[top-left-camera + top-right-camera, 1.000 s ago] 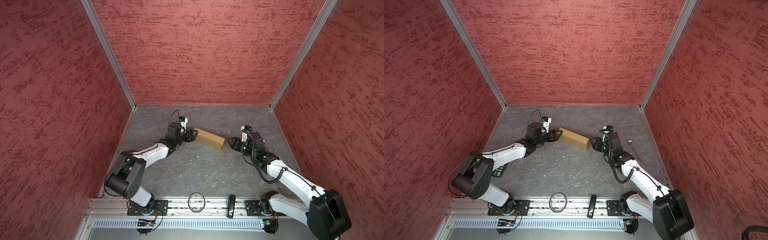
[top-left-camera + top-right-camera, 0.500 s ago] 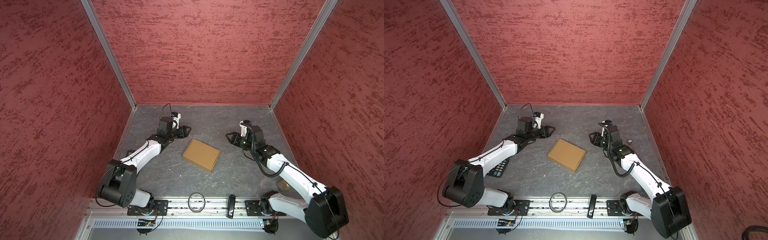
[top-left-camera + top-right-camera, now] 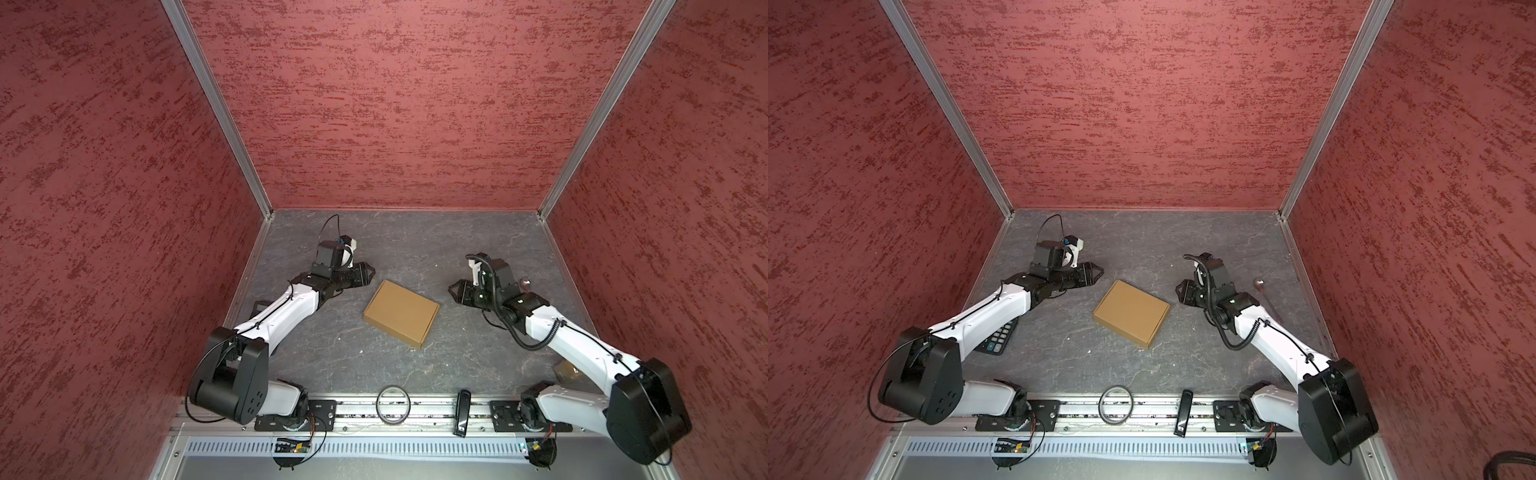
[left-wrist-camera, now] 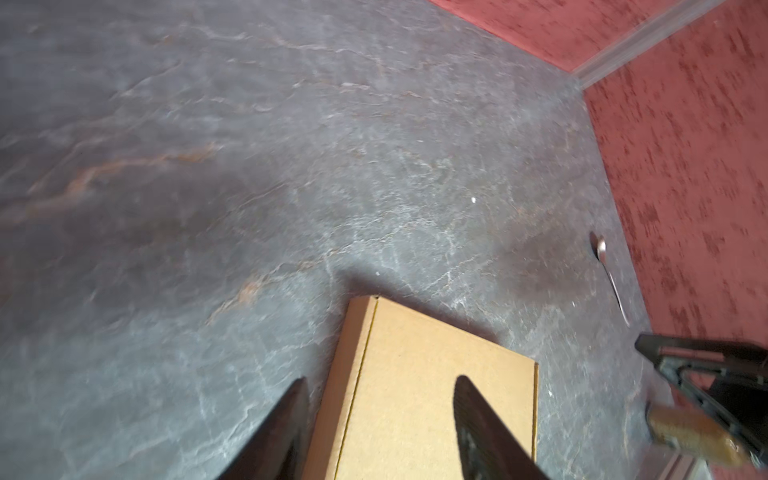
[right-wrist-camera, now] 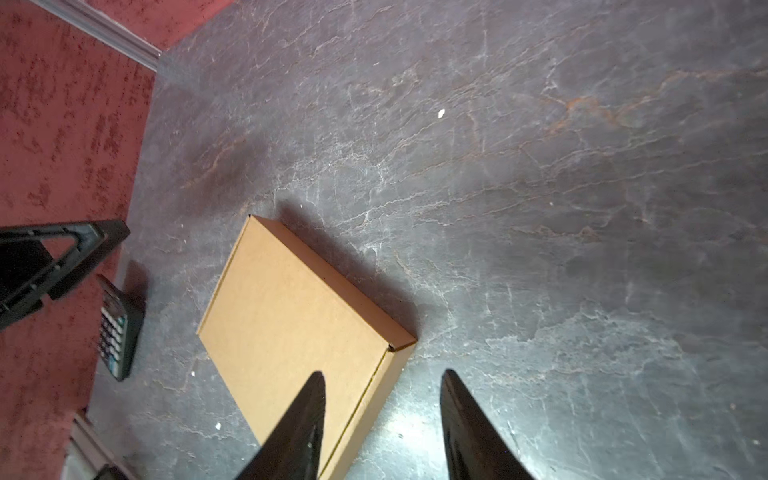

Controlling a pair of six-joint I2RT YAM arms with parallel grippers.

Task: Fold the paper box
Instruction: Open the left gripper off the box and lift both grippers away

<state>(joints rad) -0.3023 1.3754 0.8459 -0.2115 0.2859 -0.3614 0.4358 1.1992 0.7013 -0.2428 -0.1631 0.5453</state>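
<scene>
I should press the box's short side with my left gripper and turn it square with my right gripper, because the paper box's front edge slants to the rail.
The paper box is a closed, shallow tan cardboard box lying flat in the middle of the grey table. My left gripper hovers just off its far left corner, open and empty. In the left wrist view the box lies below the spread fingers of the left gripper. My right gripper stands open a short way to the box's right, touching nothing. The right wrist view has the box below and beside the right gripper.
A black calculator lies under the left arm. A spoon rests near the right wall. A ring and a black bar sit on the front rail. Red walls enclose three sides.
A second ago the box stood on edge between both grippers. It now lies flat on the table, and my left gripper has let go and drawn back to the left.
</scene>
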